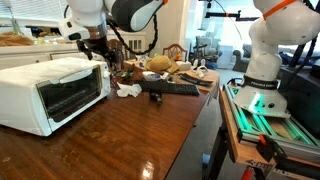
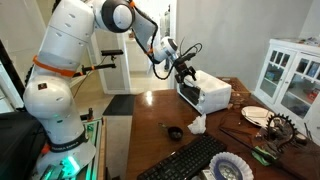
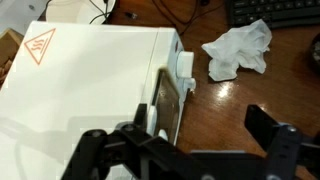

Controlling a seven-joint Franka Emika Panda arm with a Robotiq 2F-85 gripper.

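Observation:
The robot's gripper hangs near the oven door's knob end (image 3: 181, 70), so the robot should go back along the door and bring a finger down behind its handle (image 3: 152, 119) before opening the door.
A white toaster oven (image 1: 50, 88) stands on the dark wooden table (image 1: 130, 135), and it also shows in an exterior view (image 2: 207, 93). My gripper (image 1: 97, 45) hangs open just above its door end, seen too in an exterior view (image 2: 183, 68). In the wrist view the gripper (image 3: 200, 122) holds nothing. Its left finger sits over the oven's front door (image 3: 172, 95) and its right finger (image 3: 262, 122) over bare wood. The oven's top (image 3: 90, 75) carries an orange warning triangle. A crumpled white tissue (image 3: 240, 50) lies on the table beyond the door.
A black keyboard (image 1: 170, 88) lies past the tissue (image 1: 128, 90), with cluttered items behind it. My own robot base (image 1: 265, 60) stands beside the table. In an exterior view there are a small dark cup (image 2: 174, 132), a plate (image 2: 255, 115) and a white cabinet (image 2: 290, 75).

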